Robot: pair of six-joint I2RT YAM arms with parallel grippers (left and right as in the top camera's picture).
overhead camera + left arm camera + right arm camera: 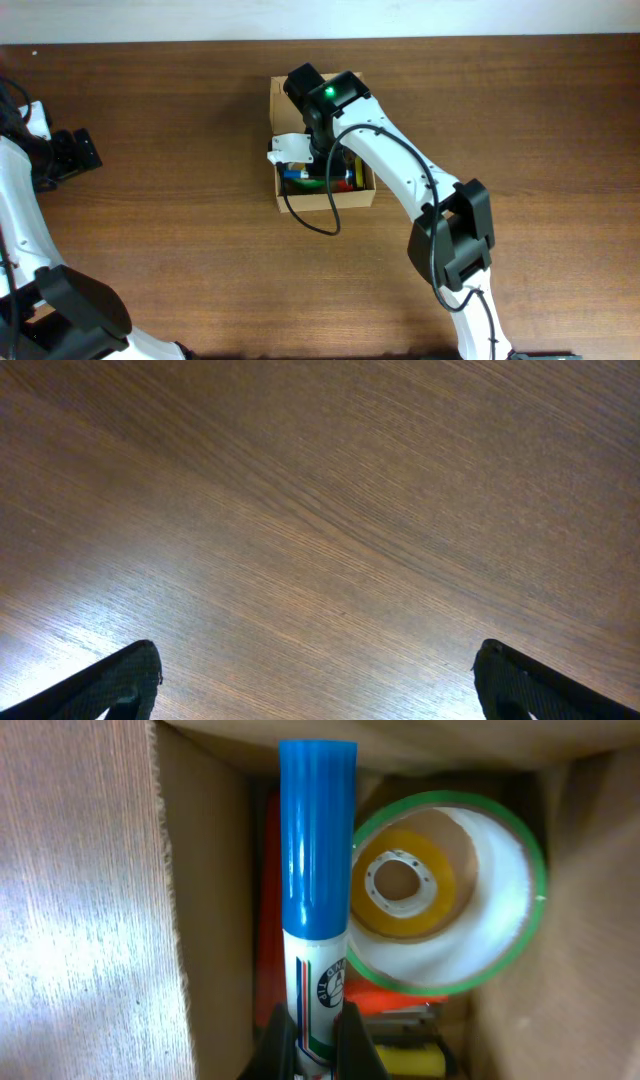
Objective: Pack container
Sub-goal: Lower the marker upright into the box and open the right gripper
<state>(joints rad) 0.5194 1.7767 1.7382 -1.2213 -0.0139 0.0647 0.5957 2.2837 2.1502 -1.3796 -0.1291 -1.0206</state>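
Observation:
The white marker [318, 870] hangs beside the tape roll, parallel to the container's side, so the robot's right gripper should keep moving it down until it is deep in that gap [266, 925].
The container [325, 201], a tan cardboard box, stands open near the table's middle, and my right arm [390, 165] reaches down into it. In the right wrist view my right gripper [312, 1042] is shut on a white marker with a blue cap [317, 870], which hangs inside the container's left wall [215, 920]. Next to the marker lies a green-edged tape roll [505, 935] with a smaller yellow roll [440, 885] in its core. My left gripper [318, 652] is open over bare wood at the far left [75, 152], with nothing between its fingers.
An orange-red item [268, 950] and a yellow item [412, 1062] lie lower in the container, partly hidden. A black cable [310, 222] loops over the container's front wall. Brown tabletop [180, 250] surrounds the container.

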